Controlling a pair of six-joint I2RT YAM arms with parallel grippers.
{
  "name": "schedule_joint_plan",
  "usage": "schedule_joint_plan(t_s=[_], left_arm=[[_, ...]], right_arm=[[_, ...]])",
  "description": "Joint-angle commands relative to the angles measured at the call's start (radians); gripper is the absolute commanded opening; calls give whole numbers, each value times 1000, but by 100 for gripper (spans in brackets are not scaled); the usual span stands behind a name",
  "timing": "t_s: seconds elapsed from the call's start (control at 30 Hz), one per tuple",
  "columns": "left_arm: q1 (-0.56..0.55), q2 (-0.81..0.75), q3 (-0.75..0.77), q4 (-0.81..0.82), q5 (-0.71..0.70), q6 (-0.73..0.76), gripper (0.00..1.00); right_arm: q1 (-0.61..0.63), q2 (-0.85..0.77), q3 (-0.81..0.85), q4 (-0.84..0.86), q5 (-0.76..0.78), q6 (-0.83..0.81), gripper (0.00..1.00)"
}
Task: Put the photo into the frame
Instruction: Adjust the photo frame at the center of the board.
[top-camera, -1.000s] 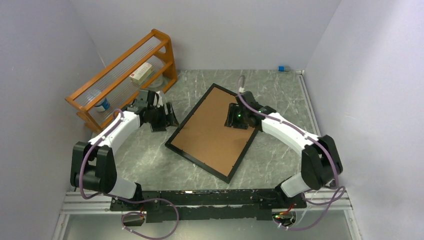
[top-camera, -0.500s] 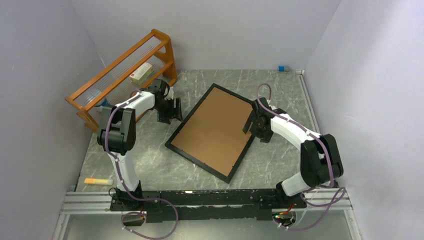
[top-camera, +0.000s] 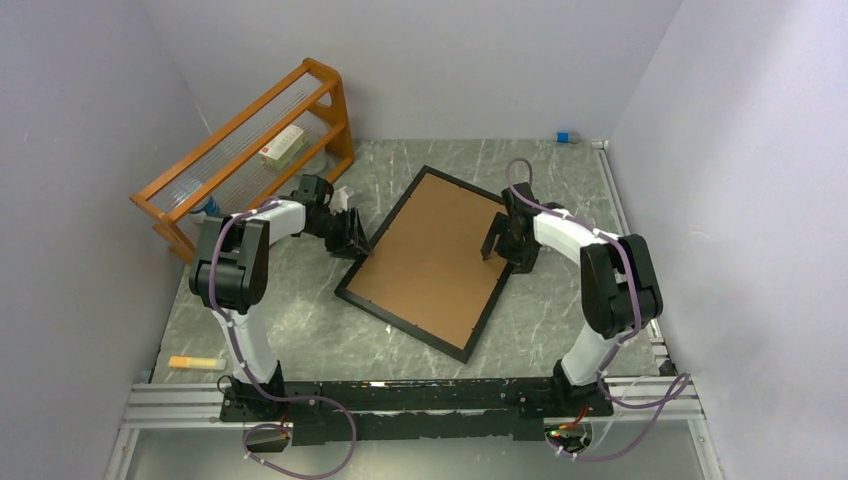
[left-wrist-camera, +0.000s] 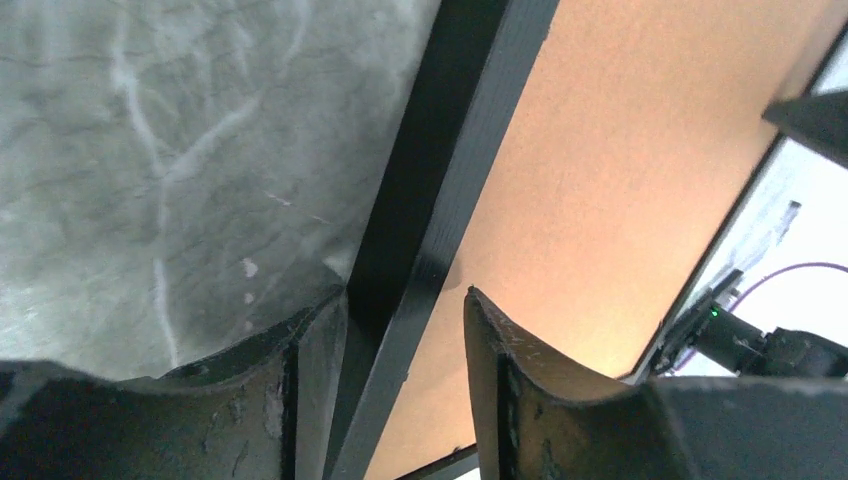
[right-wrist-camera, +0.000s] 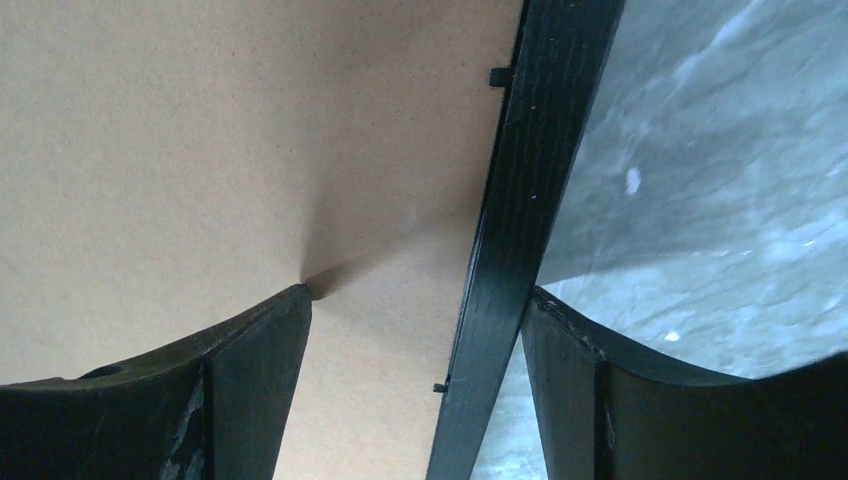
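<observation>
The frame (top-camera: 427, 262) lies slanted between my grippers. Next, I should move my open right gripper away from this edge, take the border (top-camera: 384, 225) beside my left gripper with it and turn the frame square.
The frame (top-camera: 400, 326) lies flat on the table with its thin black border around a brown backing board (top-camera: 430, 260). The photo is hidden. My left gripper (top-camera: 352, 232) is at the frame's left edge. In the left wrist view it (left-wrist-camera: 406, 292) is open, one finger on each side of the black border (left-wrist-camera: 470, 90), with a thin gap on the board (left-wrist-camera: 620, 150) side. My right gripper (top-camera: 497, 245) is at the frame's right edge. It (right-wrist-camera: 420, 290) is open, its fingers straddling the border (right-wrist-camera: 540, 120); one finger is over the board (right-wrist-camera: 200, 150), the other over the table.
An orange wooden rack (top-camera: 250, 130) holding a white box (top-camera: 282, 147) stands at the back left, close behind the left arm. A small orange stick (top-camera: 195, 362) lies near the front left. A blue item (top-camera: 563, 137) sits at the back wall. Walls enclose both sides.
The right gripper left the middle of the board, opened and came to the frame's right edge. The left gripper moved onto the left edge and its jaws narrowed. The frame turned slightly.
</observation>
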Motion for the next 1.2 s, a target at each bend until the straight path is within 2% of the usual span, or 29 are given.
schedule_joint_plan(t_s=[0.0, 0.13, 0.23, 0.37, 0.5, 0.63, 0.87, 1.03, 1.17], left_arm=[[-47, -13, -50, 33, 248, 3, 48], [-95, -19, -49, 20, 327, 41, 49], [-145, -43, -54, 18, 314, 44, 52], [-164, -126, -143, 131, 260, -48, 59], [-158, -245, -222, 143, 53, -112, 67], [-132, -330, -276, 127, -67, -158, 68], [-47, -509, -397, 130, -129, -253, 67], [-30, -581, -426, 73, -198, -271, 68], [-20, -588, -446, 72, -178, -280, 68]], right_arm=[[-47, 70, 125, 37, 88, -46, 78], [-91, 96, 210, -7, 162, -65, 78], [-99, 94, 268, -55, 245, -63, 78], [-85, 97, 354, -143, 291, -48, 77], [34, 94, 398, -187, 358, -58, 76], [186, 152, 463, -206, 298, -40, 76], [420, 396, 778, -326, 319, -8, 78], [491, 543, 965, -407, 340, -3, 78], [516, 596, 1002, -405, 322, -30, 70]])
